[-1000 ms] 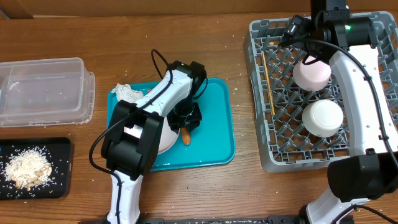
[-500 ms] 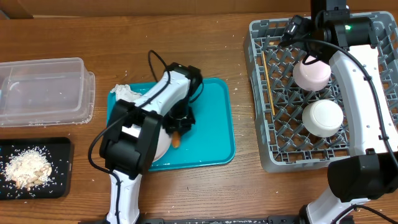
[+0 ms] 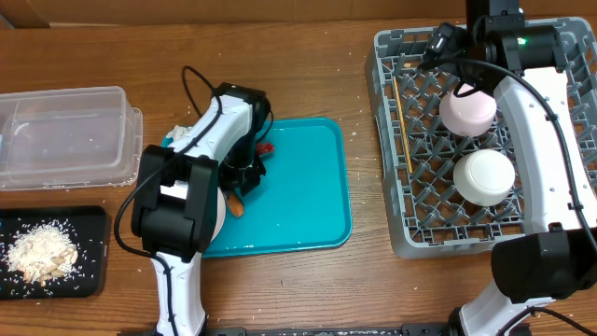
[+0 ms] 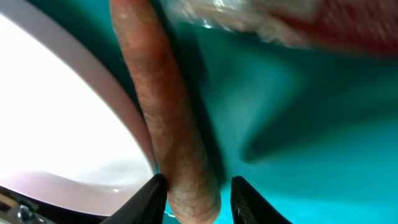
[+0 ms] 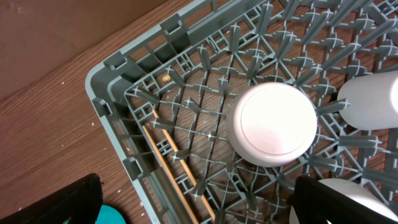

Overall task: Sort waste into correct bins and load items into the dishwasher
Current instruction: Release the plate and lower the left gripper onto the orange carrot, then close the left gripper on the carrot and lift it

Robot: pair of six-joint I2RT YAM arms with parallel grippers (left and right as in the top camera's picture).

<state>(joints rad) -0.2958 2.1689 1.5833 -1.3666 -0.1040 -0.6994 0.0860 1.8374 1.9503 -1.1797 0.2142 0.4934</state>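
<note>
The carrot stick is right up against the white plate's rim (image 4: 140, 134), so the robot's left gripper should slide the carrot stick toward the teal tray's open middle (image 3: 285, 193) before it takes hold.
My left gripper (image 3: 244, 179) hangs over the left part of the teal tray (image 3: 308, 201), shut on the orange carrot stick (image 3: 235, 205). In the left wrist view the stick (image 4: 165, 112) runs up from between the jaws of my left gripper (image 4: 196, 186), beside the white plate (image 4: 62, 124). The red wrapper (image 3: 266, 147) lies just behind it, and the crumpled napkin (image 3: 182, 138) sits at the tray's far left corner. My right gripper (image 5: 193, 199) stands wide open above the far left corner of the grey dish rack (image 3: 401, 233), over the chopsticks (image 5: 177, 168) and an upturned bowl (image 5: 272, 124).
The clear tub (image 3: 65, 135) stands at the far left. In front of it the black tray (image 3: 89, 224) holds beige food scraps (image 3: 39, 250). A white bowl and a pale pink one sit in the rack, with the right arm reaching along its right side.
My left gripper has moved left across the teal tray, and the carrot stick has gone with it. The red wrapper now shows behind it. The right arm has not moved.
</note>
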